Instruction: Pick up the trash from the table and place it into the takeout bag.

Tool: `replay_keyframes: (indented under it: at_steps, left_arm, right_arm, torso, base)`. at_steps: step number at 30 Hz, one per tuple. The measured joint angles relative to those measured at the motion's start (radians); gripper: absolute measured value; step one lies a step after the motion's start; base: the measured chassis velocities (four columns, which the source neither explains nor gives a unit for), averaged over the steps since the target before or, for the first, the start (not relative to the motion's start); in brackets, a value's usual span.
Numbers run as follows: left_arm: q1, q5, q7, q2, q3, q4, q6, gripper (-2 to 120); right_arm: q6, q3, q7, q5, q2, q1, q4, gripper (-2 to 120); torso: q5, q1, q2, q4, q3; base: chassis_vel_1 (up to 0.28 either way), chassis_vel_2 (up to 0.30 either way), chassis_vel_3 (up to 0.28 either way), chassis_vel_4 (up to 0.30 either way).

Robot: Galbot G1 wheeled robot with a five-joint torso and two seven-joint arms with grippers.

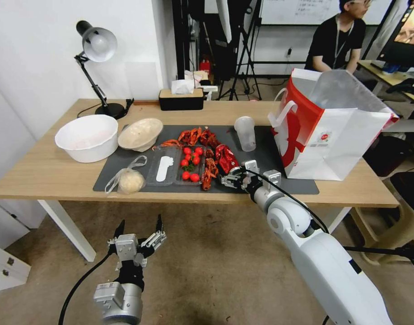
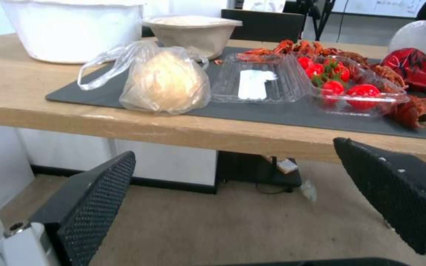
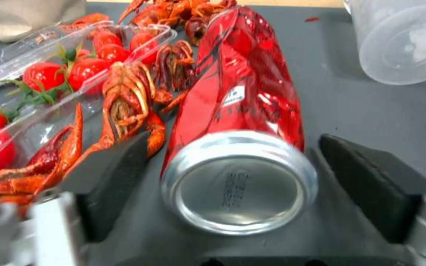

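The crushed red can (image 1: 226,158) has the crayfish shells (image 1: 209,172) lying beside it rather than across it, so the can should come free alone when the robot lifts it.
A crushed red drink can (image 3: 237,111) lies on the dark mat (image 1: 270,149) of the table (image 1: 44,176). My right gripper (image 3: 233,151) is open around its silver end, one finger on each side with small gaps; from the head view, this gripper (image 1: 236,175) sits at the mat's front edge. A clear plastic cup (image 1: 246,133) lies on its side behind the can. The white and red takeout bag (image 1: 333,131) stands open at the right. A beige bowl (image 1: 140,134) and a clear plastic bag with a beige lump (image 2: 166,83) lie to the left. My left gripper (image 1: 139,230) hangs open below the table's front edge.
A clear tray of small tomatoes (image 1: 188,164) and red crayfish shells (image 1: 197,135) crowd the can's left side. A large white bowl (image 1: 87,136), a desk lamp (image 1: 96,45) and a black tissue box (image 1: 181,98) stand at the back left.
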Motion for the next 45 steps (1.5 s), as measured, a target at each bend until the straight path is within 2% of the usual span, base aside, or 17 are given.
replay_keyframes:
  at_steps: [1, 3, 4, 6, 10, 18, 22, 25, 26, 29, 30, 32, 33, 36, 39, 40, 45]
  left_arm:
    - [0.000, 0.000, 0.000, 0.000, 0.000, 0.000, 0.000, 100]
    - [0.001, -0.004, -0.001, 0.002, -0.001, -0.002, 0.000, 100]
    - [0.001, -0.004, -0.001, 0.002, -0.001, -0.002, 0.000, 100]
    - [0.001, -0.006, -0.001, 0.002, -0.002, -0.002, 0.000, 100]
    - [-0.003, -0.007, -0.002, 0.001, -0.002, 0.004, 0.000, 100]
    - [-0.011, -0.007, -0.002, 0.000, -0.001, 0.012, -0.002, 100]
    - [-0.012, -0.008, -0.002, 0.001, -0.001, 0.014, -0.002, 100]
    - [-0.012, -0.009, -0.002, 0.001, 0.001, 0.014, -0.003, 100]
    - [-0.012, -0.009, -0.002, 0.001, 0.001, 0.014, -0.003, 100]
    - [-0.012, -0.008, -0.002, 0.001, 0.003, 0.014, -0.003, 100]
    - [-0.012, -0.008, -0.002, 0.001, 0.003, 0.014, -0.003, 100]
    - [-0.011, -0.007, -0.002, 0.002, 0.003, 0.012, -0.003, 100]
    - [-0.011, -0.007, -0.002, 0.002, 0.003, 0.012, -0.003, 100]
    - [-0.008, -0.007, -0.002, 0.004, 0.003, 0.005, -0.003, 100]
    - [-0.007, -0.007, -0.002, 0.005, 0.003, 0.001, -0.003, 100]
    - [-0.005, -0.007, -0.002, 0.004, 0.003, 0.000, -0.003, 100]
    - [-0.005, -0.002, -0.002, 0.002, 0.008, 0.000, -0.003, 100]
  right_arm:
    - [0.000, 0.000, 0.000, 0.000, 0.000, 0.000, 0.000, 88]
    - [0.000, -0.002, -0.002, 0.000, 0.001, 0.000, -0.004, 76]
    - [0.000, -0.002, -0.002, 0.000, 0.001, 0.000, -0.004, 76]
    - [0.001, -0.002, -0.002, -0.001, 0.002, 0.001, -0.006, 66]
    - [0.002, -0.002, -0.002, -0.001, 0.003, 0.001, -0.008, 56]
    - [0.011, 0.011, -0.002, -0.002, -0.003, -0.009, -0.002, 55]
    - [0.063, 0.056, -0.019, -0.020, -0.025, -0.029, 0.070, 55]
    - [0.137, 0.113, -0.025, -0.040, -0.078, -0.035, 0.189, 55]
    - [0.137, 0.113, -0.025, -0.040, -0.078, -0.035, 0.189, 55]
    - [0.189, 0.167, 0.049, -0.008, -0.145, -0.011, 0.299, 55]
    - [0.189, 0.167, 0.049, -0.008, -0.145, -0.011, 0.299, 55]
    - [0.204, 0.208, 0.104, 0.040, -0.199, 0.026, 0.335, 55]
    - [0.204, 0.208, 0.104, 0.040, -0.199, 0.026, 0.335, 55]
    - [0.201, 0.267, 0.168, 0.110, -0.279, 0.078, 0.328, 55]
    - [0.184, 0.303, 0.206, 0.152, -0.319, 0.103, 0.305, 55]
    - [0.162, 0.333, 0.248, 0.190, -0.347, 0.121, 0.283, 55]
    - [0.108, 0.374, 0.328, 0.295, -0.390, 0.150, 0.214, 55]
  torso:
    - [0.0000, 0.000, 0.000, 0.0000, 0.000]
    - [0.0001, 0.000, 0.000, 0.0000, 0.000]
    - [0.0001, 0.000, 0.000, 0.0000, 0.000]
    - [0.0001, 0.000, 0.000, 0.0000, 0.000]
    - [0.0000, 0.000, 0.000, 0.0000, 0.000]
    - [0.0002, 0.000, 0.000, 0.0001, 0.000]
    - [0.0002, 0.000, 0.000, 0.0000, 0.000]
    - [0.0002, 0.000, 0.000, 0.0000, 0.000]
    - [0.0002, 0.000, 0.000, 0.0000, 0.000]
    - [0.0003, 0.000, 0.000, -0.0002, 0.000]
    - [0.0003, 0.000, 0.000, -0.0002, 0.000]
    - [0.0001, 0.000, 0.000, 0.0002, 0.000]
    - [0.0001, 0.000, 0.000, 0.0002, 0.000]
    - [0.0003, 0.000, 0.000, 0.0000, 0.000]
    - [0.0004, 0.000, 0.000, 0.0000, 0.000]
    - [0.0002, 0.000, 0.000, 0.0000, 0.000]
    - [0.0002, 0.000, 0.000, -0.0002, 0.000]
  base:
    - [0.000, 0.000, 0.000, 0.000]
    - [0.000, 0.000, 0.000, 0.000]
    - [0.000, 0.000, 0.000, 0.000]
    - [0.000, 0.000, 0.000, 0.000]
    - [0.000, 0.000, 0.000, 0.000]
    - [0.000, 0.000, 0.000, 0.000]
    - [0.000, 0.000, 0.000, 0.000]
    - [0.000, 0.000, 0.000, 0.000]
    - [0.000, 0.000, 0.000, 0.000]
    - [0.000, 0.000, 0.000, 0.000]
    - [0.000, 0.000, 0.000, 0.000]
    - [0.000, 0.000, 0.000, 0.000]
    - [0.000, 0.000, 0.000, 0.000]
    - [0.000, 0.000, 0.000, 0.000]
    - [0.000, 0.000, 0.000, 0.000]
    - [0.000, 0.000, 0.000, 0.000]
    - [0.000, 0.000, 0.000, 0.000]
